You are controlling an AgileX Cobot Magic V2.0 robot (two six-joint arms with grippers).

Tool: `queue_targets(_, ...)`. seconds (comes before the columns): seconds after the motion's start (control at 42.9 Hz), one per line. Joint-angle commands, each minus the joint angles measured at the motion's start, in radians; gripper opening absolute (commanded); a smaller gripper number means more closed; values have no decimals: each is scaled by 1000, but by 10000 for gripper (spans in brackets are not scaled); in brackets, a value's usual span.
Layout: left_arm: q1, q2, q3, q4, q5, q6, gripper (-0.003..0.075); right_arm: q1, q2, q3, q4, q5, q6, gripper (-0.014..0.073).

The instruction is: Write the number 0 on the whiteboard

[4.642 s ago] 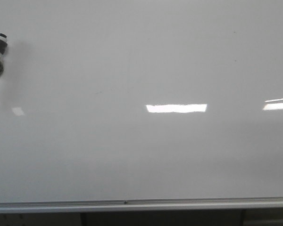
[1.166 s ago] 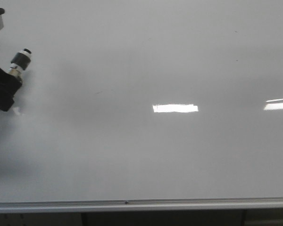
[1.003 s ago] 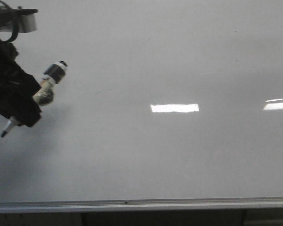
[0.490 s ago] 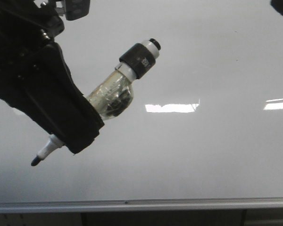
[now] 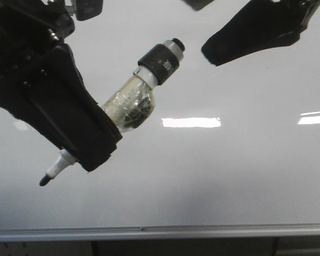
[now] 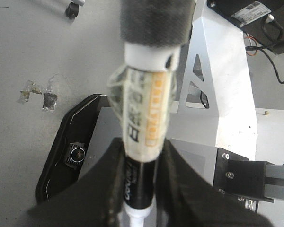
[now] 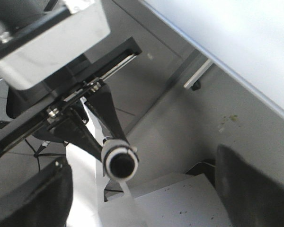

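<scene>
My right gripper needs to take the black cap end (image 5: pixel 159 63) before writing the number 0, because my left gripper is gripping the marker low, near the marker's tip (image 5: pixel 54 169).
The whiteboard (image 5: pixel 218 170) fills the front view, with a silver frame edge (image 5: pixel 160 231) along the bottom. No number 0 shows on it. My left gripper (image 5: pixel 93 154) is close to the camera at the left, shut on a marker (image 5: pixel 136 104) wrapped in clear tape. The marker's tip (image 5: pixel 44 180) points down-left and its black cap end points up-right. In the left wrist view the fingers (image 6: pixel 116 161) clamp the marker (image 6: pixel 146 104). My right gripper (image 5: pixel 202 29) is at the top right, open and empty (image 7: pixel 142 198), and its camera sees the marker's end (image 7: pixel 120 163).
Bright rectangular light reflections (image 5: pixel 191 122) lie on the board at the middle and right edge. The left wrist view shows a grey floor, a white stand (image 6: pixel 217 61) and a black camera mount (image 6: pixel 73 153) behind the marker.
My left gripper came in from the far left with the marker and now looms large near the camera. My right gripper has entered at the top right.
</scene>
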Motion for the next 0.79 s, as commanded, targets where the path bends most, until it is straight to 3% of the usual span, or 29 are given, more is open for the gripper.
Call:
queue_targets(0.0,-8,-41,-31,-62,69,4,-19,46,32,-58,79,15,-22,631)
queue_targets(0.28,-8,-41,-31,-62,69,4,-19,135,91,-87,78,76,-22,608)
queue_targets(0.397,-8,-41,-31,-62,69,4,-19,140,91,-87,78,89,-22,468)
queue_targets(0.653,-8,-41,-31,-62,69,4,-19,140,91,-87,77,136,-22,27)
queue_targets(0.723,-8,-41,-31,-62,69,22,-19,140,91,-87,75,145,-22,-60)
queue_targets(0.77,-8,-41,-31,-62,69,34,-19,140,91,-87,75,150,-22,-67)
